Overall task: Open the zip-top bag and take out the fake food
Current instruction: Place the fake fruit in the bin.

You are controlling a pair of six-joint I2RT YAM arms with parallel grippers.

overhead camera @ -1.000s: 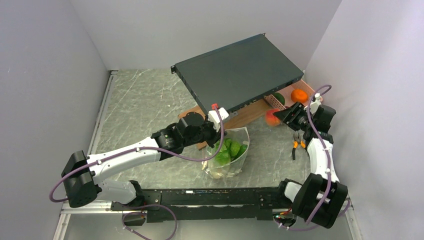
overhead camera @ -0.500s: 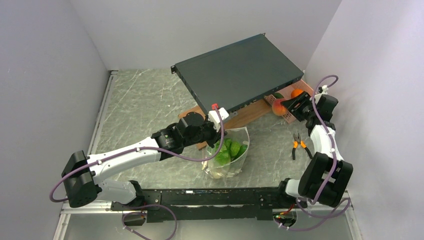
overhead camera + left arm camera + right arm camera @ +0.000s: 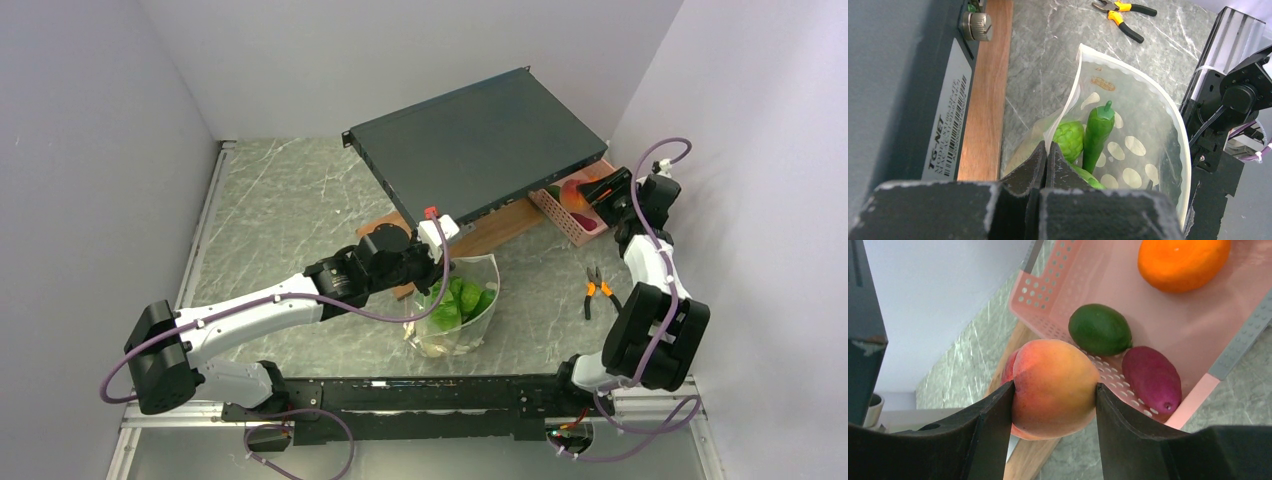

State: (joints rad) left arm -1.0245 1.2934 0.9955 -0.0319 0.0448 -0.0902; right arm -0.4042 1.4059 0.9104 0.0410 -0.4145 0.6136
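Note:
The peach is over the pink basket's edge [image 3: 1055,387], and the basket's bottom is open beside the orange [image 3: 1150,317]. My right gripper should continue to move inward and let go of the peach there.
The clear zip-top bag [image 3: 470,325] stands open in front of the arms, with green fake food [image 3: 460,298] inside. The left wrist view shows a green pepper [image 3: 1096,134] and a bumpy green piece [image 3: 1069,139] in the bag [image 3: 1148,115]. My left gripper [image 3: 440,262] [image 3: 1046,150] is shut on the bag's back-left rim. My right gripper [image 3: 588,192] [image 3: 1054,390] is shut on a peach [image 3: 1053,387] and holds it over the near edge of the pink basket [image 3: 1173,325] [image 3: 562,213]. An orange [image 3: 1180,260], a green lime [image 3: 1099,329] and a purple piece [image 3: 1152,379] lie in the basket.
A large dark flat box [image 3: 480,145] rests tilted on a wooden board [image 3: 492,232] behind the bag. Orange-handled pliers [image 3: 597,288] [image 3: 1123,11] lie on the marble table to the right. Walls close in left, back and right.
My right gripper has carried the peach away from the bag side, back and right to above the pink basket. The left gripper and the bag have stayed put.

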